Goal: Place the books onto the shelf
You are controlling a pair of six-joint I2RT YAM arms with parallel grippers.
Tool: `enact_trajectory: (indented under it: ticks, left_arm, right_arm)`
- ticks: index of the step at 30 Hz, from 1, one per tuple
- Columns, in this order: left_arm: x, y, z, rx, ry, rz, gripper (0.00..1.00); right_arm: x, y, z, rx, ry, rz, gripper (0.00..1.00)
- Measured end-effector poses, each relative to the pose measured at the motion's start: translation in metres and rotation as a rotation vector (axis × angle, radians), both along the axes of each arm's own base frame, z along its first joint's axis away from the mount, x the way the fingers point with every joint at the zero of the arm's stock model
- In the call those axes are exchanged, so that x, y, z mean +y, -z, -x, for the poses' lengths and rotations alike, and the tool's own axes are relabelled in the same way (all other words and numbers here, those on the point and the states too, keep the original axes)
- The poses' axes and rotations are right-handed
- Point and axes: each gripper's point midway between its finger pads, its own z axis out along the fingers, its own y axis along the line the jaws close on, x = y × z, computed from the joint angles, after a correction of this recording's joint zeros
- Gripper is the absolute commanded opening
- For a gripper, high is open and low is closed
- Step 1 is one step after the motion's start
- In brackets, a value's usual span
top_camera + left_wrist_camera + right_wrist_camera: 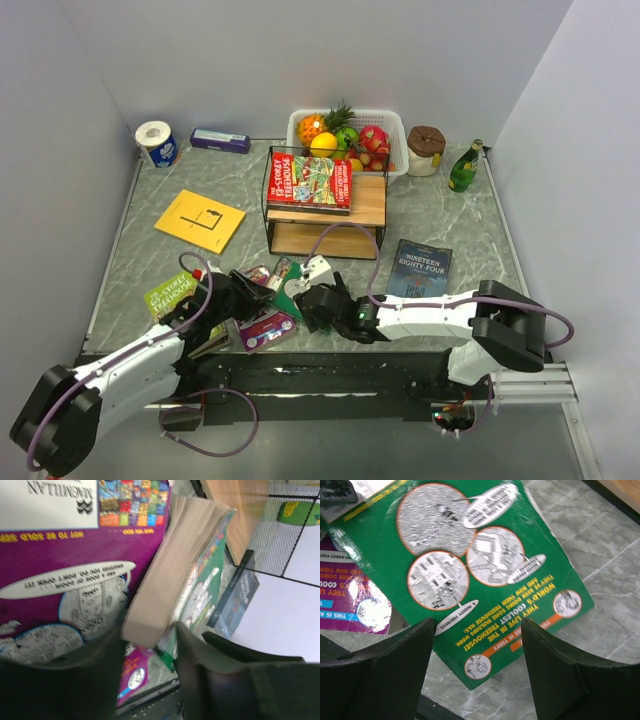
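Next, my right gripper moves away from the green book and its lower corner, which it is crowding, before the book in my left gripper goes up to the shelf.
A thick green book stands tilted on edge beside a purple book. My left gripper is shut on its near corner, a finger on each side. In the right wrist view the green book shows its back cover, and my right gripper stands open just short of its lower corner. From above, both grippers, left and right, meet in front of the shelf, which carries a red book. On the table lie a yellow book, a dark blue book and a green "Treehouse" book.
Behind the shelf stands a white fruit basket. Along the back are a toilet roll, a slim purple box, a brown-lidded jar and a green bottle. Grey walls close in both sides.
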Motion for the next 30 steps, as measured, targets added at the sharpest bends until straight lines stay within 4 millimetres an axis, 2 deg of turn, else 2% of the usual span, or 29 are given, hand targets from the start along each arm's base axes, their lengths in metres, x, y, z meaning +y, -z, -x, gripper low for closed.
enact_trajectory:
  ticks: [2, 3, 5, 6, 12, 15, 17, 19, 22, 24, 26, 28, 30]
  left_arm:
    - [0.001, 0.004, -0.001, -0.005, -0.005, -0.006, 0.31]
    - [0.001, 0.004, -0.002, -0.013, -0.007, -0.002, 0.24]
    - [0.000, 0.002, -0.005, -0.036, -0.011, 0.013, 0.15]
    - [-0.001, 0.000, -0.006, -0.046, -0.012, 0.020, 0.03]
    - [-0.004, -0.008, -0.009, -0.097, -0.005, 0.052, 0.01]
    - [-0.002, -0.018, -0.005, -0.131, 0.005, 0.061, 0.01]
    - [0.001, -0.037, 0.001, -0.186, 0.011, 0.084, 0.01]
    - [0.005, -0.069, 0.007, -0.263, 0.020, 0.115, 0.01]
    - [0.012, -0.130, 0.016, -0.379, 0.029, 0.139, 0.01]
    - [0.017, -0.178, 0.022, -0.462, 0.037, 0.149, 0.01]
    - [0.020, -0.227, 0.028, -0.542, 0.044, 0.170, 0.01]
    - [0.024, -0.268, 0.033, -0.624, 0.046, 0.198, 0.01]
    - [0.026, -0.294, 0.036, -0.679, 0.048, 0.211, 0.01]
  right_arm:
    - [0.002, -0.001, 0.002, 0.009, -0.010, -0.009, 0.76]
    - [0.002, -0.002, 0.003, 0.013, -0.014, -0.013, 0.76]
    - [0.004, -0.002, 0.004, 0.019, -0.022, -0.019, 0.76]
    - [0.004, -0.003, 0.005, 0.020, -0.023, -0.022, 0.76]
    - [0.000, -0.010, 0.014, 0.030, -0.048, -0.017, 0.76]
    - [-0.005, -0.035, 0.026, 0.007, -0.064, -0.020, 0.76]
    - [-0.003, -0.072, 0.033, -0.019, -0.074, -0.059, 0.76]
    - [0.000, -0.119, 0.038, -0.050, -0.079, -0.144, 0.76]
    - [-0.006, -0.212, 0.044, -0.117, -0.084, -0.346, 0.75]
    - [-0.025, -0.269, 0.046, -0.162, -0.070, -0.484, 0.75]
    - [-0.049, -0.313, 0.048, -0.202, -0.051, -0.591, 0.75]
    - [-0.072, -0.342, 0.048, -0.237, -0.033, -0.666, 0.75]
    - [-0.091, -0.363, 0.049, -0.273, -0.018, -0.720, 0.75]
